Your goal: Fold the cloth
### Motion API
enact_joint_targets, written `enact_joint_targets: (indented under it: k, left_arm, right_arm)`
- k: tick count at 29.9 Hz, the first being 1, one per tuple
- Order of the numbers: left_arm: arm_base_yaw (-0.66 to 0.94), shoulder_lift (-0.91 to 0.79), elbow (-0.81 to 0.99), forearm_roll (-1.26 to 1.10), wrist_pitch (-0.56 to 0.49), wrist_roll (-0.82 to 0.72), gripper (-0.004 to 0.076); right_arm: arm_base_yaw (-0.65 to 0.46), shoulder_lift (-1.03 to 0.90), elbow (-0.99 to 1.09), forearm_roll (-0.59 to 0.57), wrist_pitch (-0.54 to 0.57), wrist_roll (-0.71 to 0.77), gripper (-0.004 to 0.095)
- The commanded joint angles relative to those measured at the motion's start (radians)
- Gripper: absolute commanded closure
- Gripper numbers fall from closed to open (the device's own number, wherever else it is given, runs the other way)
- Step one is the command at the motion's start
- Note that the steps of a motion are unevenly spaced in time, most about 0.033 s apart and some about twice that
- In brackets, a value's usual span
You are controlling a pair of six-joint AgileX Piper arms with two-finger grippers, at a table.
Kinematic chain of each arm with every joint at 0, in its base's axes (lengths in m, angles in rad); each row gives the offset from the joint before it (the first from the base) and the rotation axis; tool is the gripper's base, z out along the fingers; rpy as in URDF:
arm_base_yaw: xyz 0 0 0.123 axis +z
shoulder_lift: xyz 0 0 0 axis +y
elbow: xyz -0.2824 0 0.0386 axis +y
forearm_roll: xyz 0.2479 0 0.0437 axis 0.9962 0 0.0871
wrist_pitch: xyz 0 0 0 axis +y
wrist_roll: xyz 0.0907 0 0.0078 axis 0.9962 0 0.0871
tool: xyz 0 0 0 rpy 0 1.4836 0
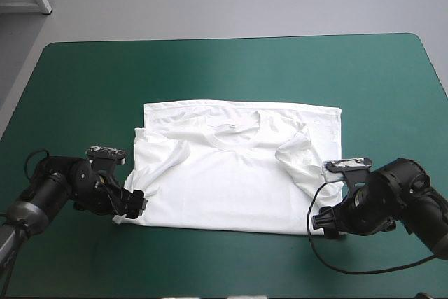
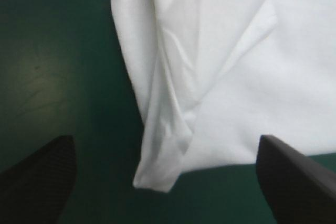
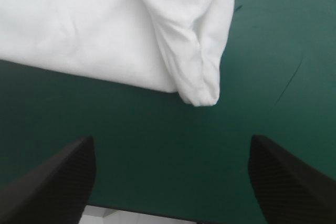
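The folded-in sleeves (image 1: 297,152) are loose and wrinkled, so the white T-shirt (image 1: 224,187) will bunch up into a plump, uneven bundle when I fold it over.
The white T-shirt (image 1: 234,166) lies flat in the middle of the teal-green table, sides and sleeves folded inward, collar toward the far edge. My left gripper (image 1: 134,203) sits at the shirt's near left corner, open, and that corner (image 2: 157,174) lies between and just ahead of its black fingers (image 2: 39,179). At the near right corner my right gripper (image 1: 323,219) is also open. The rounded corner fold (image 3: 202,90) rests a little ahead of its spread fingers (image 3: 286,179), not touched.
Bare teal-green cover (image 1: 231,68) surrounds the shirt on all sides. A black cable loops out from my right gripper along the right arm.
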Motion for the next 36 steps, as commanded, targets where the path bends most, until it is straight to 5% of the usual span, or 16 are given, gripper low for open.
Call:
enact_joint_targets:
  k: [1, 7, 18, 32, 36]
  left_arm:
    - [-0.005, 0.039, 0.026, -0.019, -0.083, -0.007, 0.0065]
    - [-0.005, 0.162, 0.053, -0.060, -0.138, 0.025, 0.0217]
    - [-0.005, 0.187, 0.053, -0.199, -0.066, 0.117, 0.0734]
    - [-0.005, 0.023, 0.024, -0.199, 0.010, 0.110, 0.0734]
    - [-0.005, -0.029, -0.006, -0.196, 0.045, 0.108, 0.0734]
  right_arm:
    - [-0.002, -0.019, 0.001, 0.027, -0.027, -0.005, 0.0171]
    - [-0.002, -0.019, 0.005, 0.029, -0.041, -0.008, 0.0171]
    - [-0.002, 0.058, 0.005, 0.025, -0.145, -0.016, 0.0171]
    - [-0.002, 0.233, 0.114, 0.034, -0.305, -0.043, 0.0171]
    - [-0.002, 0.233, 0.193, 0.053, -0.386, -0.046, 0.0268]
